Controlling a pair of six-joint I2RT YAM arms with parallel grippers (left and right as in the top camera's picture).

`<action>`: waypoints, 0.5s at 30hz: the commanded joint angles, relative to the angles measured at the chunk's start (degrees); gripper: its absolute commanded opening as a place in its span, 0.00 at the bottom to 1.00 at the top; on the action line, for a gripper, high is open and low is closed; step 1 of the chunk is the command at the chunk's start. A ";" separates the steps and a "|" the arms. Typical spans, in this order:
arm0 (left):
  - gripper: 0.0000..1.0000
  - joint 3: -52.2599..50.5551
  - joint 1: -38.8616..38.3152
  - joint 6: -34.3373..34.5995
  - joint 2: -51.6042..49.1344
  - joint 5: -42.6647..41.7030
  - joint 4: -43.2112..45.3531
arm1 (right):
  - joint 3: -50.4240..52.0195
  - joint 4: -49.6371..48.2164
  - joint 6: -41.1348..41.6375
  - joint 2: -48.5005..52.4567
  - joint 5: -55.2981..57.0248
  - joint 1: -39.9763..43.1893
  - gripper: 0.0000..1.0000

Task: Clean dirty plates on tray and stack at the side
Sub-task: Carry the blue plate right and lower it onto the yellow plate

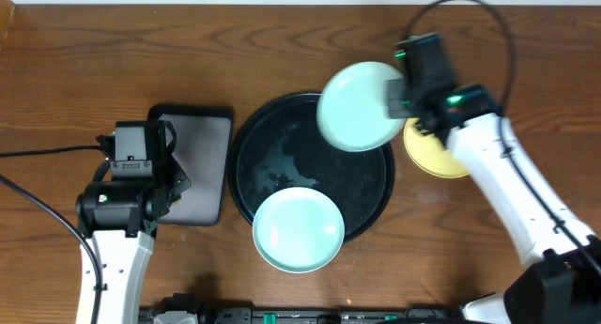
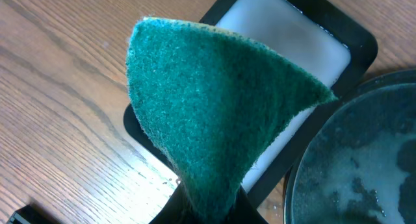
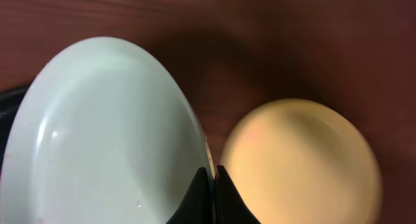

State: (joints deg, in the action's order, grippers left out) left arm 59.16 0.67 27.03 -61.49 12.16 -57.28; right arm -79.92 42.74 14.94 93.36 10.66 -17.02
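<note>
The lifted mint-blue plate (image 1: pixel 359 106) is face up and the yellow plate's top (image 1: pixel 436 158) is open. My right gripper should keep going until the plates line up and let go there.
The large round black tray (image 1: pixel 282 150) sits mid-table, its wet surface also in the left wrist view (image 2: pixel 364 165). A mint-blue plate (image 1: pixel 297 230) lies on its near rim. My right gripper (image 1: pixel 402 91) is shut on the rim of a second mint-blue plate (image 1: pixel 357 106), held lifted over the tray's right edge; the right wrist view shows it (image 3: pixel 97 139) pinched between the fingers (image 3: pixel 212 185). The yellow plate (image 1: pixel 434 155) lies on the table right of the tray, also in the right wrist view (image 3: pixel 299 165). My left gripper (image 2: pixel 211 211) is shut on a green sponge (image 2: pixel 214 100).
A smaller rectangular black tray (image 1: pixel 202 164) lies left of the round tray, with my left arm (image 1: pixel 127 197) over its left side. Its pale inside shows in the left wrist view (image 2: pixel 286 42). A cable runs from the left to my left arm.
</note>
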 commanded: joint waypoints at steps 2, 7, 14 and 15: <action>0.08 0.02 0.22 0.28 -1.20 0.33 -0.07 | -0.55 3.13 1.33 -1.11 -4.20 8.04 0.01; 0.08 0.02 0.22 0.28 -2.67 0.33 -0.04 | -0.44 8.26 1.33 -1.11 -4.09 16.00 0.01; 0.08 0.02 0.22 0.26 -3.34 0.33 0.20 | 2.27 9.33 2.80 -1.11 -3.39 24.13 0.01; 0.08 0.02 0.22 0.24 -3.34 0.33 0.17 | 3.15 8.79 3.72 -1.11 -2.75 24.96 0.01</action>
State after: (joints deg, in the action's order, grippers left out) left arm 59.16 0.67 27.00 -64.79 12.14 -57.10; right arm -78.76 51.92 16.10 93.34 7.35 6.07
